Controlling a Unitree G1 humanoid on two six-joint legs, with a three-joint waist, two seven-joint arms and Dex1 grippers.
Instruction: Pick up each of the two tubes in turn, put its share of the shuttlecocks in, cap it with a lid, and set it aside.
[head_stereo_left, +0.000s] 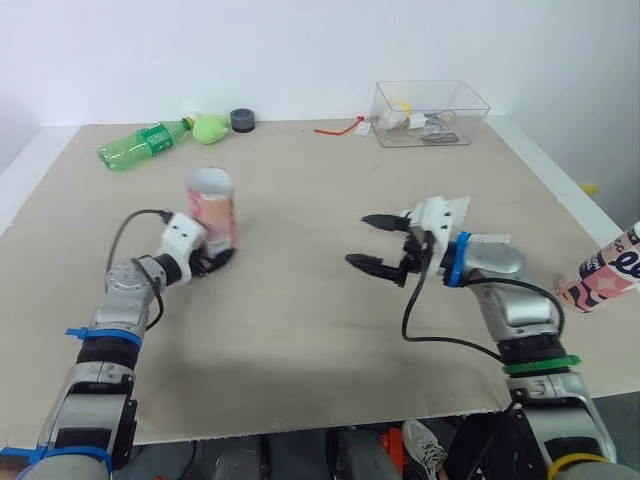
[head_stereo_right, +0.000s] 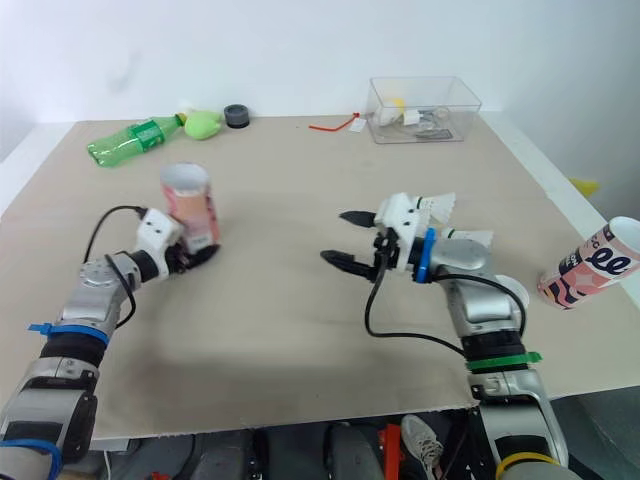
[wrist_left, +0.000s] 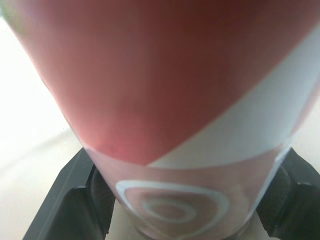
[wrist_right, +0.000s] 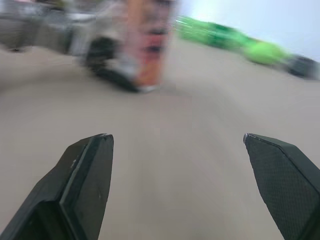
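Note:
I expect the white shuttlecock to go down below the tube's rim when I push it in, because the tube's opening (head_stereo_left: 210, 181) looks as wide as the feathers.
A pink and white tube (head_stereo_left: 212, 205) stands upright with its mouth open on the left of the table. My left gripper (head_stereo_left: 215, 257) is shut on its lower part, and its fingers (wrist_left: 65, 200) flank the tube (wrist_left: 165, 100) in the left wrist view. My right gripper (head_stereo_left: 358, 240) is open and holds nothing, hovering mid-table and pointing towards that tube (wrist_right: 150, 45). White shuttlecock feathers (head_stereo_left: 447, 209) lie just behind its wrist. A second pink tube (head_stereo_left: 602, 272) stands upright at the table's right edge.
A green plastic bottle (head_stereo_left: 140, 143), a green lump (head_stereo_left: 210, 128) and a small black round cap (head_stereo_left: 242, 121) sit along the far left. A clear plastic box (head_stereo_left: 430, 112) with small items stands at the far right. A red string (head_stereo_left: 340, 127) lies beside it.

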